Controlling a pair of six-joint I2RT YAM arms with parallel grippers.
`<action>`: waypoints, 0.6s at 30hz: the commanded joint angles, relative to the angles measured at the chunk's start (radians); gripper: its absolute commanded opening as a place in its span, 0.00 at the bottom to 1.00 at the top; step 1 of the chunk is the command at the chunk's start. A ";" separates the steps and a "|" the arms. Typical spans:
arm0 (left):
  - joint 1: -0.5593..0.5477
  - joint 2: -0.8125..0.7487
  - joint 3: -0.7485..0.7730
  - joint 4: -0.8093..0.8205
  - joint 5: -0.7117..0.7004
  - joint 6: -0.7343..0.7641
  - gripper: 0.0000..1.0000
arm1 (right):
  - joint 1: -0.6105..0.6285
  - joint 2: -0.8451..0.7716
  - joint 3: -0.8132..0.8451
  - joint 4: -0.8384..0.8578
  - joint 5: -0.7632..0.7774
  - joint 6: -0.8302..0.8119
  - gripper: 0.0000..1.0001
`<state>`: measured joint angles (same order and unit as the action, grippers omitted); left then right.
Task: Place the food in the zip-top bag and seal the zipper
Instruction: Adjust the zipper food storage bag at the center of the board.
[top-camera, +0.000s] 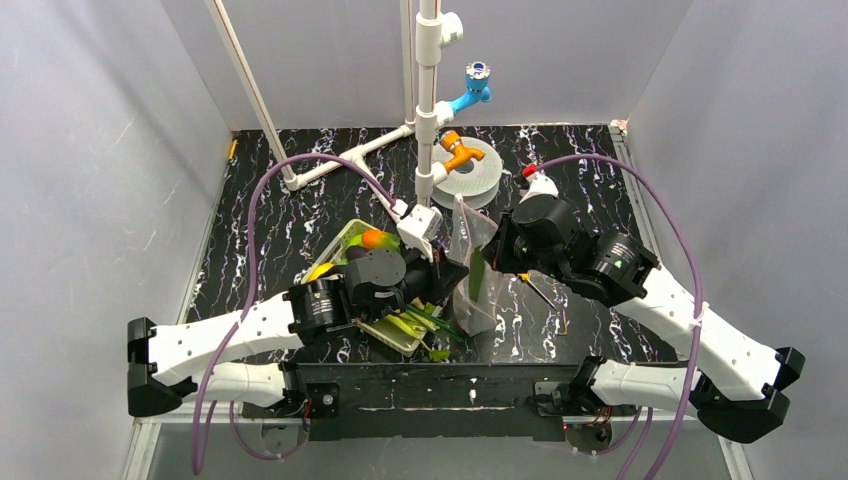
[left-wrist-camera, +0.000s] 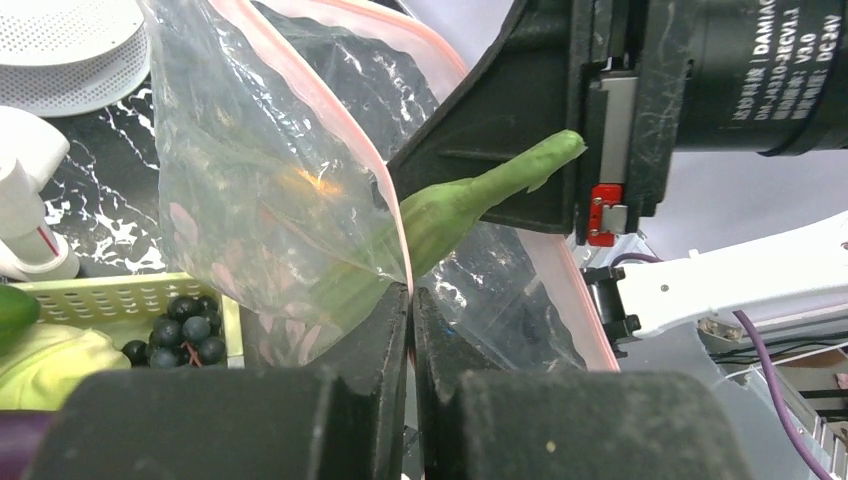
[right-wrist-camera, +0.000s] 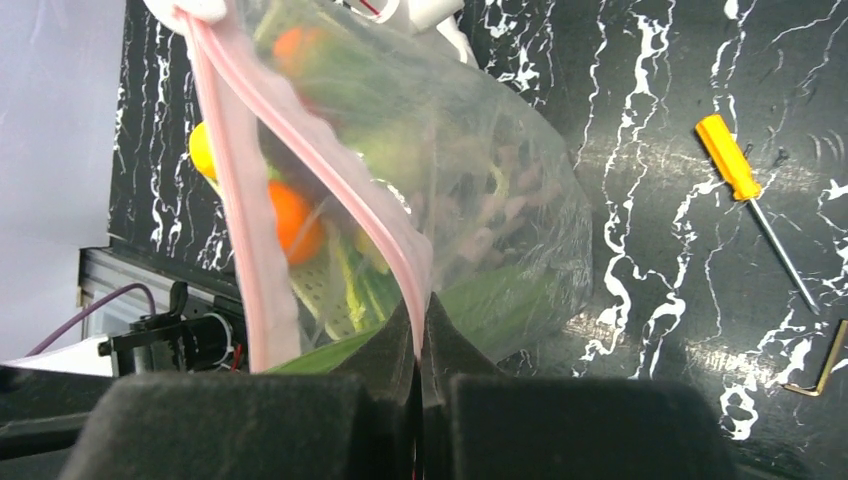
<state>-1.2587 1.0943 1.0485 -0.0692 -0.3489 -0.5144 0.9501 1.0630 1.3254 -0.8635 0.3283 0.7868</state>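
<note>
The green eggplant's tip (left-wrist-camera: 556, 152) sticks out of the bag's opening (top-camera: 476, 314), so I should lift and jostle the bag with both grippers until the green eggplant slides fully inside.
The clear zip-top bag (top-camera: 478, 300) hangs upright between my two grippers at mid-table. Its zipper (left-wrist-camera: 330, 110) is open, with the two pink strips apart. My left gripper (left-wrist-camera: 412, 292) is shut on one strip of the mouth. My right gripper (right-wrist-camera: 420, 312) is shut on the other strip (right-wrist-camera: 395, 225). A smooth green eggplant (left-wrist-camera: 470, 195) stands in the bag with its tip sticking out of the mouth; it also shows in the right wrist view (right-wrist-camera: 505, 295). An orange fruit (top-camera: 372, 238) and a yellow fruit (top-camera: 320, 270) lie in the pale green basket (top-camera: 395, 335).
The basket (left-wrist-camera: 120, 295) to the left also holds dark grapes (left-wrist-camera: 180, 330). A yellow-handled screwdriver (right-wrist-camera: 735, 155) and a hex key (right-wrist-camera: 830, 370) lie on the table to the right. A white spool (top-camera: 478, 170) and a pipe stand (top-camera: 428, 100) are at the back.
</note>
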 joint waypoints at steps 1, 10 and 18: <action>-0.003 -0.037 0.036 0.063 0.009 0.023 0.00 | -0.004 -0.014 0.030 -0.015 0.065 -0.057 0.01; -0.002 -0.014 0.045 0.224 0.071 -0.099 0.00 | -0.004 0.015 0.161 -0.184 0.158 -0.148 0.01; -0.002 -0.011 -0.005 0.230 0.001 -0.266 0.00 | -0.011 0.039 0.233 -0.272 0.210 -0.237 0.01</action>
<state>-1.2587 1.0893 1.0485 0.0952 -0.3168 -0.6968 0.9501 1.0794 1.5017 -1.0740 0.4759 0.6182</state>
